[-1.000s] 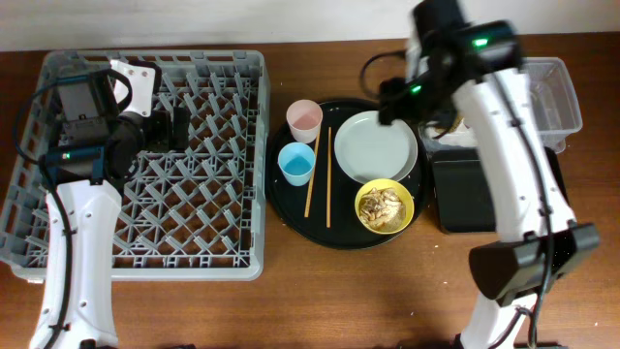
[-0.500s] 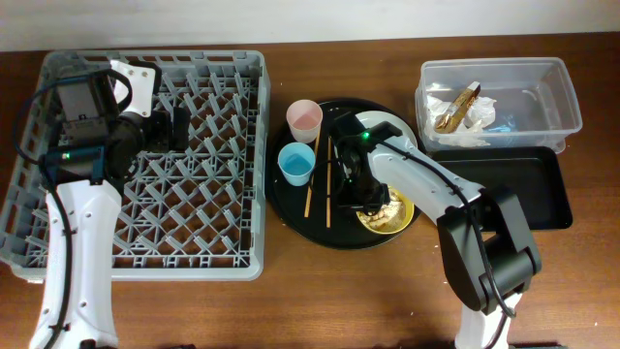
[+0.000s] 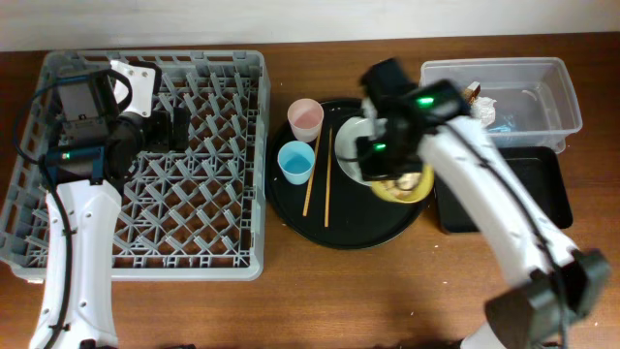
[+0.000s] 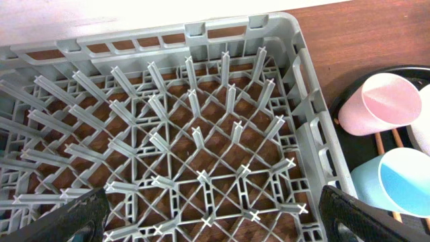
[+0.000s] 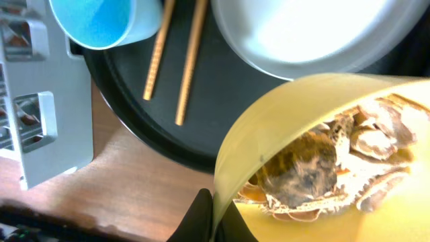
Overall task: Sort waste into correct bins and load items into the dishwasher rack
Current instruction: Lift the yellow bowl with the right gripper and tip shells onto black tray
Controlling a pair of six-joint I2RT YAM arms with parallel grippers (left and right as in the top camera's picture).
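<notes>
My right gripper needs to empty the food scraps (image 3: 405,182) from the small yellow bowl into the black rectangular tray (image 3: 533,184) first. The bowl will go into the dishwasher rack after that.
My right gripper (image 5: 216,216) is shut on the rim of the small yellow bowl (image 5: 295,114), one finger inside the wall and one outside. The bowl holds tan flaky food scraps (image 5: 329,161) and hangs tilted over the round black tray's (image 3: 291,208) right side, the bowl (image 3: 415,186) half hidden under my right arm. The pale plate (image 3: 349,153), pink cup (image 3: 305,118), blue cup (image 3: 295,162) and two chopsticks (image 3: 326,184) lie on that tray. My left gripper (image 4: 215,218) stands open above the grey dishwasher rack (image 4: 201,134), nothing between its fingers (image 4: 74,218).
The clear tub (image 3: 542,92) at the back right holds crumpled napkins with a brown wrapper (image 3: 480,105). A shallow black rectangular tray (image 3: 518,194) lies just in front of it. The rack (image 3: 145,242) fills the left of the table.
My right arm swung from over the back of the round tray down to the bowl, its jaws closed on the yellow bowl's rim, and the bowl has shifted up and right. The left arm stayed still.
</notes>
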